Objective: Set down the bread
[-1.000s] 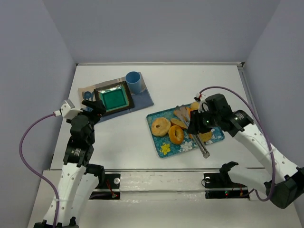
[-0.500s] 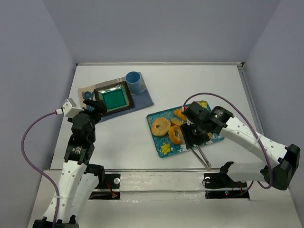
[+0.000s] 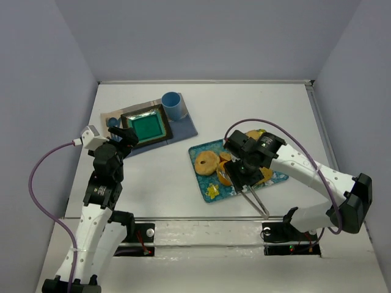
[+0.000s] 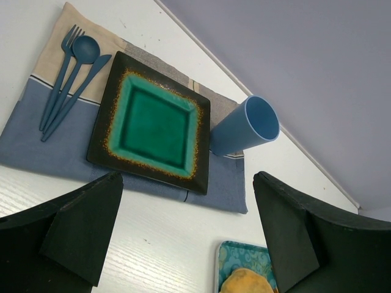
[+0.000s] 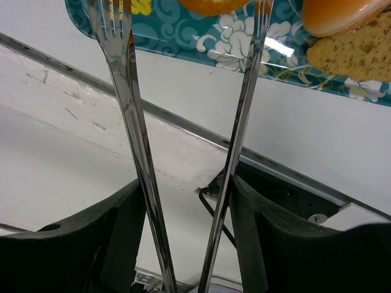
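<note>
The open tips of the metal tongs are on both sides of the bread's orange edge (image 5: 214,5), so my right gripper keeps moving them down until they pinch the bread.
The bread (image 3: 223,177), a small glossy orange ring, lies on the teal patterned tray (image 3: 276,177), partly hidden under my right gripper (image 3: 244,173). Its orange edge shows at the top of the right wrist view (image 5: 214,5). My right gripper (image 5: 186,183) is part open, holding metal tongs (image 5: 131,97), which also show in the top view (image 3: 258,201). The fork-like tips stand apart and empty, one on each side of the bread's edge over the tray's near rim (image 5: 183,43). My left gripper (image 3: 122,138) is open and empty near the placemat, as the left wrist view (image 4: 186,183) also shows.
A paler tan bagel (image 3: 206,162) lies left of the bread on the tray. A bun (image 5: 342,15) and a brown slice (image 5: 360,52) lie beside it. A green square plate (image 3: 146,127), a blue cup (image 3: 173,105) and blue cutlery (image 4: 70,73) sit on a placemat (image 4: 36,140).
My right arm has swung left across the tray with the tongs, and now covers part of the orange bread. The left arm has not moved.
</note>
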Action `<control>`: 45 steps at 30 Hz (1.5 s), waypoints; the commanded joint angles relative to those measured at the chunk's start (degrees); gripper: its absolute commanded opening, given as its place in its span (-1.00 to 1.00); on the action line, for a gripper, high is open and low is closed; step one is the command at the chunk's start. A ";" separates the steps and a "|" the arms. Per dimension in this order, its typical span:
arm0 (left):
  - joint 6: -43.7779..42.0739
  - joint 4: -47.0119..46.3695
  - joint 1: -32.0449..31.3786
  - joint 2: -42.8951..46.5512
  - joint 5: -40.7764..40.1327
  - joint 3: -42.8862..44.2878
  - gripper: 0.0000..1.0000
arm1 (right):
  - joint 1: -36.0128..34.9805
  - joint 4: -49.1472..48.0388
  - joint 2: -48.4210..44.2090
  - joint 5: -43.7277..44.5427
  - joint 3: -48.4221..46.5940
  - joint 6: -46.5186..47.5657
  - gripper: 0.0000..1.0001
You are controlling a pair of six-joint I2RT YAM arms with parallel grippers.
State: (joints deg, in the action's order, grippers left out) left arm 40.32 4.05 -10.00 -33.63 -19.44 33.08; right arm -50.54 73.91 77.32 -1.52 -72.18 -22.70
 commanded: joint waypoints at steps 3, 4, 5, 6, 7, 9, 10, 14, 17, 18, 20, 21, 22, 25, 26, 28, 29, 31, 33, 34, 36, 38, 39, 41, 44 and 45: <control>-0.94 -3.26 -0.02 -0.39 0.19 -0.56 0.98 | -0.61 -0.43 0.37 -4.28 0.63 1.08 0.21; -0.94 -3.35 -0.11 -0.39 0.28 -0.56 0.98 | -0.61 -1.13 0.90 -4.72 1.34 1.34 0.21; -0.94 -3.35 -0.11 -0.39 0.28 -0.56 0.98 | -0.61 -1.40 1.08 -4.72 1.43 1.52 0.21; -0.94 -3.35 -0.02 -0.47 0.28 -0.56 0.98 | -0.61 -1.66 1.25 -4.72 1.43 1.86 0.21; -0.94 -3.35 -0.02 -0.47 0.28 -0.56 0.98 | -0.61 -2.36 1.52 -5.16 1.43 2.04 0.21; -0.94 -3.26 -0.02 -0.47 0.28 -0.56 0.98 | -0.61 -2.98 1.78 -5.60 1.69 2.57 0.21; -0.94 -3.35 -0.02 -0.47 0.11 -0.56 0.98 | -0.61 -2.98 2.04 -5.60 1.78 2.57 0.21; -0.59 -3.35 -0.11 -0.39 -0.42 -0.74 0.98 | -0.61 -3.15 3.45 -5.07 2.48 2.75 0.21; -0.59 -3.35 -0.02 -0.56 -0.16 -0.74 0.98 | -0.61 -4.12 4.42 -5.86 3.01 3.01 0.21; -0.68 -3.44 -0.02 -0.56 -0.16 -0.74 0.98 | -0.61 -4.12 4.94 -5.52 3.19 2.92 0.21; -0.68 -3.44 -0.02 -0.83 -0.16 -0.65 0.98 | -0.61 -4.12 5.56 -4.29 3.28 2.84 0.22; -0.68 -3.44 -0.02 -0.74 -0.16 -0.65 0.98 | -0.61 -4.21 5.91 -4.11 3.28 2.92 0.22; -0.68 -3.44 -0.02 -0.83 -0.16 -0.74 0.98 | -0.61 -4.56 6.52 -4.37 3.36 3.01 0.22; -0.76 -3.35 -0.02 -0.91 -0.07 -0.65 0.98 | -0.61 -5.09 7.67 -4.11 3.36 3.45 0.21; -0.85 -3.35 -0.11 -0.83 0.02 -0.65 0.98 | -0.61 -5.44 8.19 -3.93 3.36 3.45 0.19; -0.85 -3.35 -0.02 -0.91 0.10 -0.65 0.98 | -0.61 -5.88 8.72 -3.93 3.19 3.80 0.16; -0.85 -3.26 -0.02 -0.83 0.02 -0.65 0.98 | -0.61 -6.06 9.16 -3.50 3.10 3.71 0.12; -0.85 -3.18 -0.02 -0.83 0.02 -0.65 0.98 | -0.61 -6.06 9.52 -2.53 3.01 3.63 -0.02; -0.85 -3.18 -0.02 -0.83 0.10 -0.56 0.98 | -0.61 -5.97 9.78 -2.09 2.92 3.28 -0.16; -0.85 -3.18 -0.11 -0.83 0.11 -0.56 0.98 | -0.61 -5.97 9.69 -1.91 2.92 3.27 -0.19; -0.94 -3.18 -0.02 -0.83 0.11 -0.56 0.98 | -0.61 -5.62 9.17 -1.65 2.66 2.58 -0.26; -0.85 -3.09 -0.02 -0.65 0.11 -0.56 0.98 | -0.61 -4.57 8.38 -0.51 2.14 1.70 -0.35; -0.85 -3.09 -0.11 -0.74 0.11 -0.56 0.98 | -0.61 -3.95 7.42 -0.07 1.70 1.43 -0.38; -0.85 -3.09 -0.11 -0.65 0.19 -0.56 0.98 | -0.61 -2.46 6.10 1.07 0.21 0.64 -0.43; -0.85 -3.09 -0.02 -0.74 0.19 -0.56 0.98 | -0.61 -1.14 2.67 1.17 -2.61 0.29 -0.46; -0.85 -3.00 -0.02 -0.74 0.19 -0.56 0.98 | -0.61 -1.14 1.79 1.17 -3.48 0.29 -0.46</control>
State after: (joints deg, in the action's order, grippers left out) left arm 40.32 3.22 -10.00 -34.39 -19.20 32.60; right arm -50.70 71.22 84.51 -2.11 -70.11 -21.26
